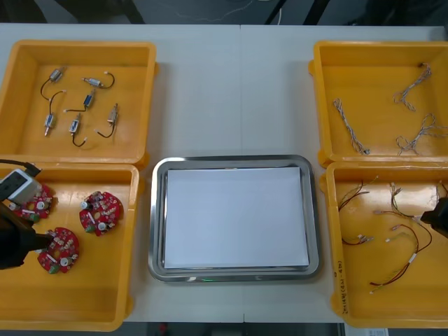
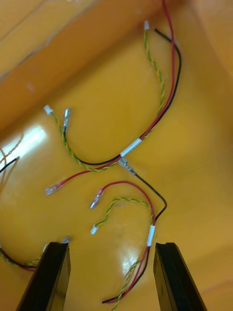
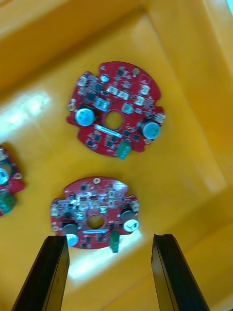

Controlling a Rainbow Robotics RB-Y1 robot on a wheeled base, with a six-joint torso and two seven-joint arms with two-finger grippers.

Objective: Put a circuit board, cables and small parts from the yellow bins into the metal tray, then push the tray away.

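I expect the red and yellow cable [image 1: 411,257] to come away by itself when I lift it, because the black wire's tip [image 2: 126,165] is only resting against the neighbouring cable's white sleeve.
Three round red circuit boards lie in the near-left yellow bin [image 1: 91,294]. My left gripper [image 1: 43,241] hovers over that bin, open, and in the left wrist view one circuit board [image 3: 94,211] lies just beyond the gap of the left gripper [image 3: 109,274], untouched. A second board [image 3: 116,109] lies farther off. My right gripper [image 1: 430,218] hangs over the near-right yellow bin [image 1: 392,308]. It is open too, seen as the right gripper [image 2: 110,274] above a red and yellow cable [image 2: 145,243]. The metal tray [image 1: 234,162], white inside, sits between the bins.
The far-left yellow bin [image 1: 28,126] holds several small metal parts [image 1: 87,99]. Twisted blue and white cables [image 1: 350,126] lie in the far-right yellow bin [image 1: 371,91]. More red, yellow and black cables [image 2: 160,97] sprawl across the near-right bin floor.
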